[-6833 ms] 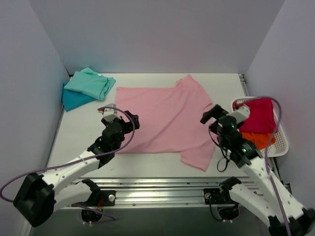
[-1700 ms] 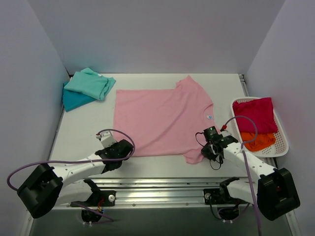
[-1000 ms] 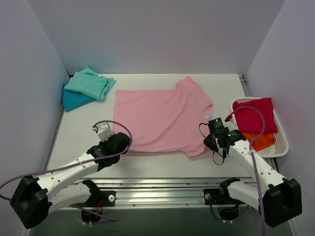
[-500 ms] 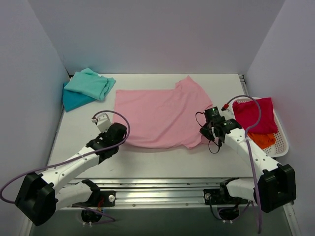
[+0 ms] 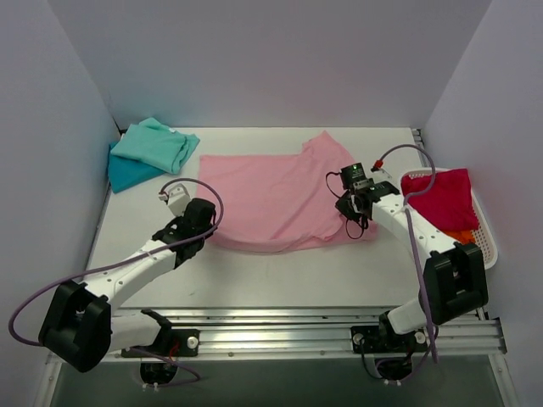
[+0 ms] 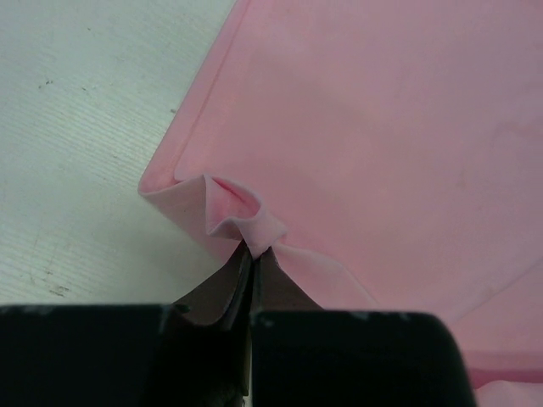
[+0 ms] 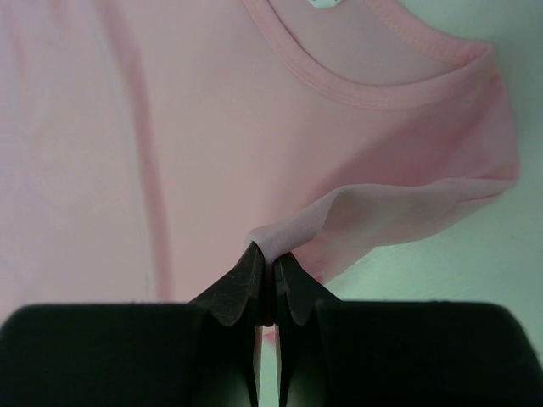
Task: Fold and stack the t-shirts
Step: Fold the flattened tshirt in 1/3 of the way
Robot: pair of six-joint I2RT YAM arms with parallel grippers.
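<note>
The light pink t-shirt's near edge (image 5: 276, 246) is held by both grippers, and the t-shirt's middle (image 5: 276, 199) lies flat ahead. My right gripper should fold the edge outward next and let go over that middle.
A light pink t-shirt (image 5: 271, 191) lies spread across the middle of the table, its near edge lifted and carried back over itself. My left gripper (image 5: 206, 222) is shut on the shirt's near left hem corner (image 6: 246, 225), pinched into a small fold. My right gripper (image 5: 350, 209) is shut on the near right edge (image 7: 293, 233), just below the neckline (image 7: 373, 89). A mint green t-shirt (image 5: 155, 144) lies folded on a teal blue one (image 5: 129, 172) at the far left corner. A crimson red t-shirt (image 5: 439, 199) lies over an orange one (image 5: 467, 236) in the basket.
A white lattice basket (image 5: 485, 246) stands at the table's right edge. Purple-grey walls close in the back and both sides. The arms' cables loop above the table near both grippers. The metal rail runs along the near edge.
Both grippers have moved away from the near edge toward the back, dragging the pink shirt's near edge with them so it folds over the rest of the shirt.
</note>
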